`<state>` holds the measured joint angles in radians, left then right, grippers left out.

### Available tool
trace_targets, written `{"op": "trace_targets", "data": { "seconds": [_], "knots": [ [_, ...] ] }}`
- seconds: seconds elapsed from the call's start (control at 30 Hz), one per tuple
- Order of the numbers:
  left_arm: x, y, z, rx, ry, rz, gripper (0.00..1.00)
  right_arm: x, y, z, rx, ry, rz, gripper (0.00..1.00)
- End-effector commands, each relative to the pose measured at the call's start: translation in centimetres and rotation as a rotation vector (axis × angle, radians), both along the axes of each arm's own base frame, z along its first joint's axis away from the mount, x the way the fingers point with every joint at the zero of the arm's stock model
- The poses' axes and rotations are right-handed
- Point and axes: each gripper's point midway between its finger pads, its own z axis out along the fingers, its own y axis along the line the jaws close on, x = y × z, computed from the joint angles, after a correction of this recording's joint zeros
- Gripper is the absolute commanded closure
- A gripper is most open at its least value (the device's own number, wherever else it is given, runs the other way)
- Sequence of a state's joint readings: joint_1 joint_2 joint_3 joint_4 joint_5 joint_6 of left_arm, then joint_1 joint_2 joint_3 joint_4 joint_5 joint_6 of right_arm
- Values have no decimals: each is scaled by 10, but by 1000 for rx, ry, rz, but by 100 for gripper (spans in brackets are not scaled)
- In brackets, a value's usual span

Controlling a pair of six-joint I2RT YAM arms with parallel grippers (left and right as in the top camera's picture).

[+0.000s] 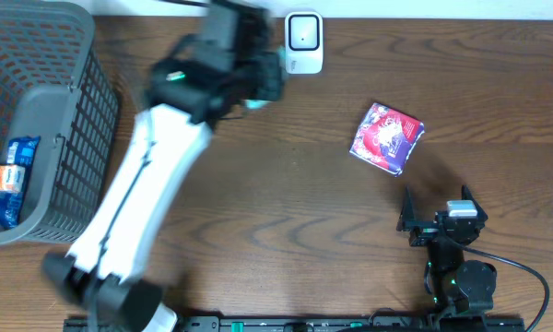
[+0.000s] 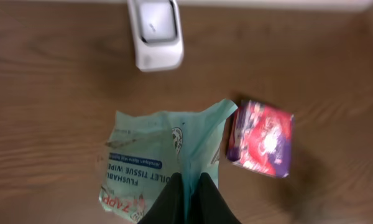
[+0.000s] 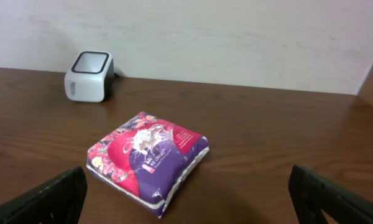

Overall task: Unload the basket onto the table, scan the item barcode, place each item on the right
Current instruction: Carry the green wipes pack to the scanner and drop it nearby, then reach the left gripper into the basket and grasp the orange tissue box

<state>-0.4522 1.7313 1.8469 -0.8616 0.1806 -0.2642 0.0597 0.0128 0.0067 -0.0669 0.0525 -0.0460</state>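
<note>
The mint-green pack point(image 2: 142, 158) is hanging by its edge and the spot point(image 1: 323, 138) next to the purple pack is free, so the robot's left gripper should go on carrying the mint-green pack there until it lets go.
My left gripper point(image 2: 188, 182) is shut on the edge of a mint-green pack of flushable toilet tissue wipes point(image 2: 150, 163), which hangs above the table just in front of the white barcode scanner point(image 2: 155, 31). The overhead view shows the left arm blurred near the scanner point(image 1: 303, 41), with a sliver of the green pack point(image 1: 254, 102) below the wrist. A purple and red pack point(image 1: 387, 137) lies flat on the table to the right. My right gripper point(image 1: 440, 217) stands open near the front right, facing that pack point(image 3: 148, 158) with nothing between its fingers.
A grey plastic basket point(image 1: 83, 129) stands at the far left, holding blue and orange packets point(image 1: 7, 180). The right arm's base and cable point(image 1: 465, 281) sit at the front edge. In the right wrist view a pale wall point(image 3: 236, 37) stands behind the scanner point(image 3: 89, 76).
</note>
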Motion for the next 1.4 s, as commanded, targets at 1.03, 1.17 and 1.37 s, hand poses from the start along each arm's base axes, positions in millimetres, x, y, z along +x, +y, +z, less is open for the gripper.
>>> {"op": "trace_targets", "data": {
  "seconds": [1.03, 1.17, 1.37],
  "knots": [
    [69, 173, 57, 52, -249, 452, 13, 0, -2, -1, -12, 1, -9, 1],
    [56, 271, 87, 99, -327, 633, 13, 0, -2, -1, -11, 1, -9, 1],
    [7, 419, 62, 234, -208, 1000, 13, 0, -2, -1, -12, 1, -9, 1]
  ]
}}
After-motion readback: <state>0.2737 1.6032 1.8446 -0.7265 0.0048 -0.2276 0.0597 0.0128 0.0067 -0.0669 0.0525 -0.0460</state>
